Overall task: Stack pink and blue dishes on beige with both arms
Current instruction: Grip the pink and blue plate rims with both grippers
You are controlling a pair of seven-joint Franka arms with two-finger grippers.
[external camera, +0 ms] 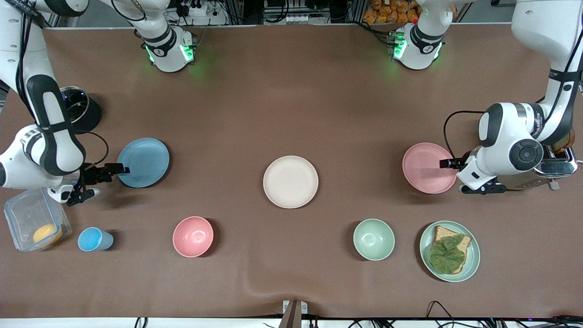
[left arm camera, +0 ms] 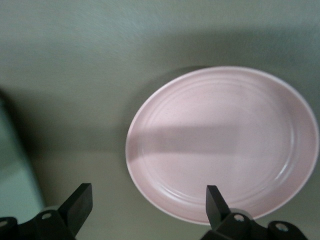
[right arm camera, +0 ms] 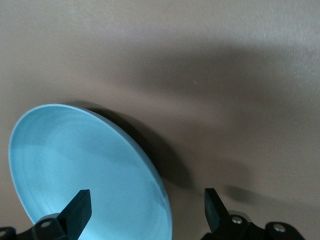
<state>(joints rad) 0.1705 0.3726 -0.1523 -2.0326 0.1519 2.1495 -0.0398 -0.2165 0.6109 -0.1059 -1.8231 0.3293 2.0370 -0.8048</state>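
The pink plate (external camera: 426, 167) looks roughly as wide as the beige plate (external camera: 290, 182), so I expect it to cover the beige plate almost completely when the robot stacks it.
The beige plate (external camera: 290, 181) lies in the middle of the table. The blue plate (external camera: 143, 162) lies toward the right arm's end, and the pink plate (external camera: 429, 167) toward the left arm's end. My right gripper (external camera: 111, 181) is open at the blue plate's edge. In the right wrist view the right gripper (right arm camera: 147, 205) has one finger over the blue plate (right arm camera: 85, 160) and the other over bare table. My left gripper (external camera: 452, 176) is open at the pink plate's edge. In the left wrist view the left gripper (left arm camera: 148, 200) straddles the rim of the pink plate (left arm camera: 225, 145). Neither gripper holds anything.
Nearer the front camera stand a blue cup (external camera: 93, 239), a pink bowl (external camera: 192, 236), a green bowl (external camera: 374, 239) and a green plate (external camera: 473, 257) with bread and a leaf. A clear box (external camera: 27, 214), a lidded black pot (external camera: 79, 109) and a toaster (external camera: 558, 164) sit at the table's ends.
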